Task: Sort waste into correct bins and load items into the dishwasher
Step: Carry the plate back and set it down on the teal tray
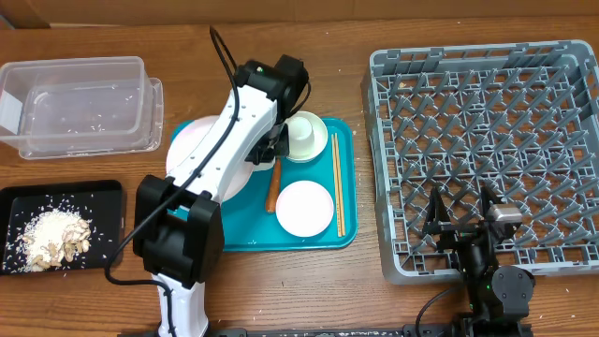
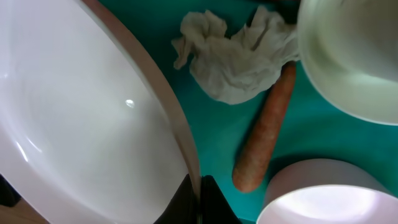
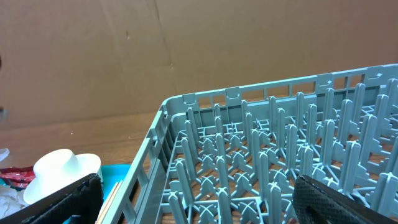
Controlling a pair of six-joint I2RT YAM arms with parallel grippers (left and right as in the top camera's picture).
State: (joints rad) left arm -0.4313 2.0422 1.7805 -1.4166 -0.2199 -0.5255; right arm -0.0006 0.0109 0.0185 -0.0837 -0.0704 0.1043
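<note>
My left gripper should lower the plate, because the large white plate's rim (image 2: 176, 122) fills it and the orange stick (image 1: 272, 193) lies beside the plate. I should take the stick to the scraps first.
The large white plate (image 1: 192, 150) (image 2: 81, 112) is held up, tilted, above the left end of the teal tray. My left gripper (image 1: 269, 153) (image 2: 199, 202) is shut on the plate's right rim, which runs between the two dark fingers. On the tray lie a crumpled tissue (image 2: 236, 56) and the orange stick (image 1: 275, 187) (image 2: 264, 127). A white bowl (image 1: 304, 136) (image 2: 348, 56), a smaller white plate (image 1: 305, 208) and the chopsticks (image 1: 338, 183) share the tray. My right gripper (image 1: 463, 225) (image 3: 205, 205) hangs open over the grey dish rack's (image 1: 487, 140) (image 3: 261, 143) front edge, holding nothing.
The teal tray (image 1: 346, 140) sits mid-table. A clear tub (image 1: 80, 103) stands at the back left. In front of it is a black tray (image 1: 108, 201) holding pale food scraps (image 1: 51, 234). A cardboard wall (image 3: 155, 50) rises behind the rack.
</note>
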